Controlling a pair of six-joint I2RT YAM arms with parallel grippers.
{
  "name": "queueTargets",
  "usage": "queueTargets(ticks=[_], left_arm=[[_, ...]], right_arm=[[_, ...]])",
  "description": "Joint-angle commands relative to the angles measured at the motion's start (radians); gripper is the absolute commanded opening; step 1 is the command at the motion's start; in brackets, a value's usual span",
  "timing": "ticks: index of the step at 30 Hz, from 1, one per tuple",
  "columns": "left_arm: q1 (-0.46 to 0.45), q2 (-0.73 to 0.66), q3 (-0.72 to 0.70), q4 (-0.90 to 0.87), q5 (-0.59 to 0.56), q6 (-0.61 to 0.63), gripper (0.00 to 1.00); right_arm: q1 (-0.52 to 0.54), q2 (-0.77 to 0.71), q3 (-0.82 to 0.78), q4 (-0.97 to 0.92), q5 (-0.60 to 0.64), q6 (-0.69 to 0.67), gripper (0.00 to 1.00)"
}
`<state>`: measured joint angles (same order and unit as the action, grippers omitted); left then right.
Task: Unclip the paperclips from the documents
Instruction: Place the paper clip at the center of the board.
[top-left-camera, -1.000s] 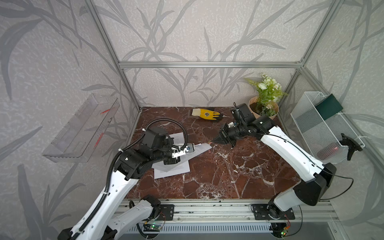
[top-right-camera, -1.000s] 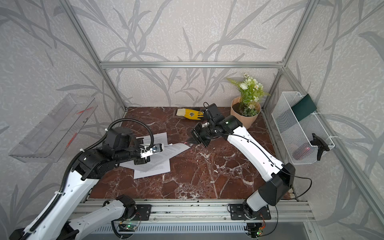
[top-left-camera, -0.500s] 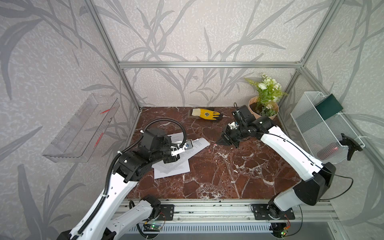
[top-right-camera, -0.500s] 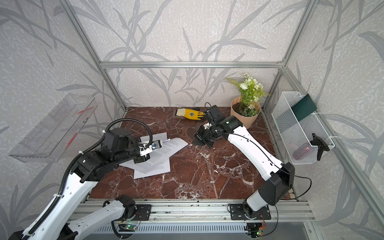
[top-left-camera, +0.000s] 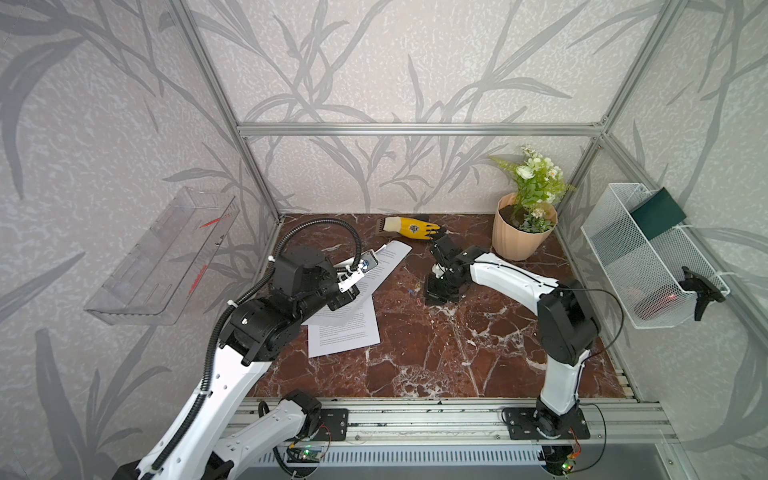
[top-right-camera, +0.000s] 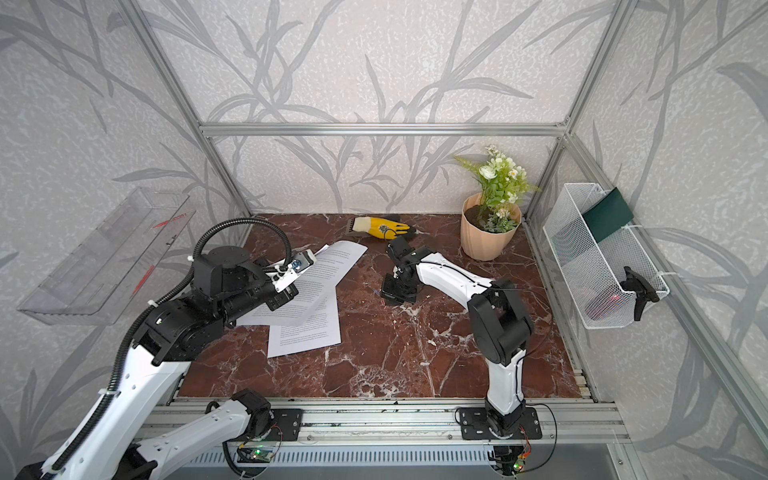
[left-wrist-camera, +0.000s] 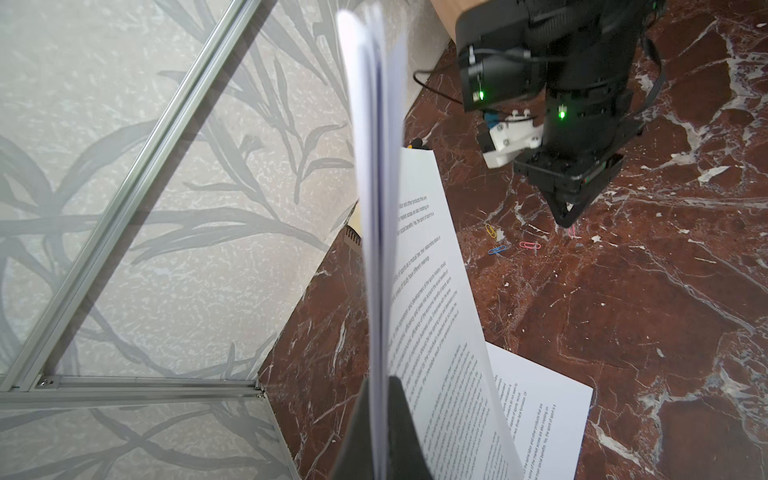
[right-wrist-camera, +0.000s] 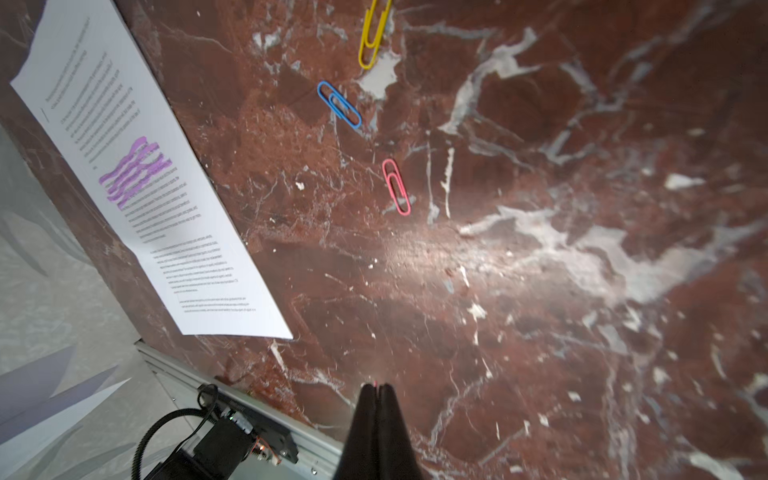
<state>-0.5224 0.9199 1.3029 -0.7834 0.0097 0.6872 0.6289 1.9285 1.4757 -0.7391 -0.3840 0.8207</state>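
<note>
My right gripper is holding the pink-red paperclip (right-wrist-camera: 377, 385) in its fingers, clear of both documents. It should carry on going to the open marble (right-wrist-camera: 340, 268) beside the loose paperclips and let go there.
My left gripper (left-wrist-camera: 380, 382) is shut on the edge of one of the documents (top-left-camera: 376, 272), a set of white printed sheets held up off the table and seen edge-on in the left wrist view. The other document (right-wrist-camera: 145, 187), with purple highlighter streaks, lies flat on the marble (top-left-camera: 345, 330). Three loose paperclips lie on the table: yellow (right-wrist-camera: 374, 35), blue (right-wrist-camera: 338, 104) and pink (right-wrist-camera: 397, 187). My right gripper (right-wrist-camera: 377, 386) points down just above the table beside them (top-left-camera: 430, 296), shut, with a tiny pink-red paperclip (left-wrist-camera: 572, 231) showing at its tips.
A yellow glove (top-left-camera: 411, 227) lies at the back of the table. A potted plant (top-left-camera: 523, 232) stands at the back right. A white wire basket (top-left-camera: 648, 266) hangs on the right wall and a clear tray (top-left-camera: 166, 257) on the left wall.
My right gripper has pulled away from the tip of the held document and come down over the table beside the loose clips. My left gripper has swung the document up and toward the back.
</note>
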Motion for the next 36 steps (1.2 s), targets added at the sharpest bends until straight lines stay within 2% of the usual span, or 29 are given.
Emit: queueTargets(ticks=[1,7,13,14,16,18,20,22,29,33,36], left_arm=[[0.002,-0.001,0.031,0.027,-0.034,-0.034,0.0],[0.001,0.002,0.045,0.031,-0.035,-0.045,0.0],[0.001,0.002,0.052,0.022,-0.037,-0.044,0.0],[0.002,0.003,0.054,0.019,-0.036,-0.042,0.0],[0.001,0.002,0.059,0.012,-0.031,-0.036,0.0],[0.001,0.0,0.061,0.006,-0.013,-0.021,0.0],[0.001,-0.001,0.06,0.001,0.005,-0.014,0.0],[0.002,0.001,0.062,-0.003,0.02,-0.023,0.0],[0.0,0.056,0.1,-0.009,0.065,-0.134,0.0],[-0.01,0.098,0.097,0.045,0.173,-0.245,0.0],[-0.058,0.118,0.061,0.12,0.201,-0.305,0.0]], right_arm=[[0.018,0.071,0.019,0.114,-0.005,-0.006,0.0],[0.049,0.194,0.079,0.137,0.006,-0.003,0.0],[0.057,0.246,0.069,0.17,0.005,0.023,0.0],[0.058,0.247,0.07,0.168,0.01,0.021,0.04],[0.058,0.236,0.074,0.154,0.022,0.016,0.26],[0.057,0.219,0.083,0.128,0.038,0.003,0.42],[0.058,0.198,0.09,0.1,0.059,-0.004,0.52],[0.054,0.157,0.088,0.078,0.072,-0.01,0.56],[-0.005,-0.093,-0.025,0.035,0.124,-0.022,0.57],[-0.085,-0.283,-0.118,-0.01,0.165,-0.068,0.57],[-0.166,-0.422,-0.205,-0.021,0.164,-0.096,0.57]])
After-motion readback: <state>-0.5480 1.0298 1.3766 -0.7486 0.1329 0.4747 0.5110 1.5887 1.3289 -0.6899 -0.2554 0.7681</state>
